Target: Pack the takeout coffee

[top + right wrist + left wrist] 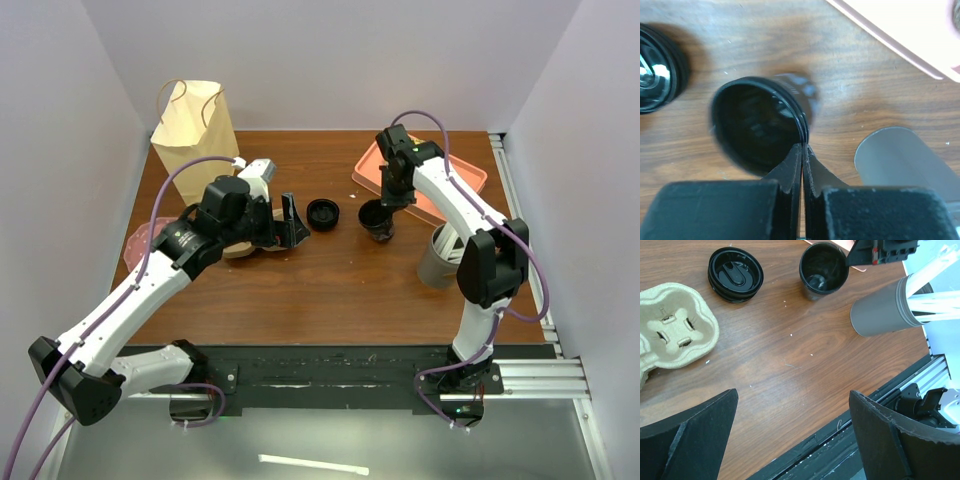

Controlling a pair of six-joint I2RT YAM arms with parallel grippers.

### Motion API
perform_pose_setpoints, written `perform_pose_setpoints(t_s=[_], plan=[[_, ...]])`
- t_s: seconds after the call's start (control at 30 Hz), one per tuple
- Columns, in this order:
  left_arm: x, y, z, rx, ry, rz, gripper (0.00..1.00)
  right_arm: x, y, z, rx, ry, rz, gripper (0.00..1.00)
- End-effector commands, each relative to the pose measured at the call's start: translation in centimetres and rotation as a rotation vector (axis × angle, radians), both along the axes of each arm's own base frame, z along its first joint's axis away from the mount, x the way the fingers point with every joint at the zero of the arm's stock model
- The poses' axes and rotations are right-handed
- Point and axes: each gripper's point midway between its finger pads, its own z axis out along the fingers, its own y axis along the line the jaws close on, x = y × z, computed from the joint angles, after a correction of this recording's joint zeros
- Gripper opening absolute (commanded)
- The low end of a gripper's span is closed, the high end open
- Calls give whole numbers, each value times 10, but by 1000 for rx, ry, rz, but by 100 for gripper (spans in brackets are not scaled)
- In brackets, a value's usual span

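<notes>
My right gripper should open, grip the black cup's rim (796,111) again and stand the black cup up straight before the lid goes on, because the black cup (380,226) is tilted under its pinched rim.
The takeout coffee, a small black paper cup (377,222) (823,271) (757,130), stands without a lid at mid-table, its inside dark. My right gripper (387,203) (803,146) reaches down from above, shut on the cup's right rim, which is pinched between the fingertips. The round black lid (323,213) (735,274) (657,70) lies flat on the wood just left of the cup. My left gripper (291,226) (792,395) hovers open and holds nothing, left of the lid and over the tan pulp carrier (243,247) (675,327).
A tall grey cup (440,258) (885,310) (900,160) of white utensils stands right of the black cup. A pink tray (462,172) (900,30) sits at the back right. A paper bag (195,125) stands at the back left. A pink item (140,240) lies at the left edge.
</notes>
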Motion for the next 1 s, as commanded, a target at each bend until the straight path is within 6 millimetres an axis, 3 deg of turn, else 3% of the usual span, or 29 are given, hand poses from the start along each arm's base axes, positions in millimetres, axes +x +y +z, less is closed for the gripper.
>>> perform_pose_setpoints(t_s=[0.0,0.2,0.4,0.57,0.7,0.73,0.87,0.9,0.97], plan=[[6,-5,13,-33,-33,7,98,3,2,44,56,-102,-4,0],[6,-6,14,-37,-34,5,97,-7,1,16,106,-81,2,0],[5,-5,10,-30,-26,6,97,-1,5,27,193,-139,-7,0],[7,-3,8,-23,-25,17,97,4,-11,28,96,-141,-29,0],[8,-4,8,-22,-26,16,97,-5,-32,17,-80,-60,-47,29],[8,-4,8,-22,-26,16,97,-6,-39,15,-123,-49,-50,32],[9,-5,8,-23,-24,14,97,-13,-30,11,-239,-42,-23,46],[9,-5,9,-23,-26,14,97,-15,-27,10,-251,-41,-16,57],[9,-5,9,-23,-26,13,97,-18,-20,2,-292,-24,-15,59]])
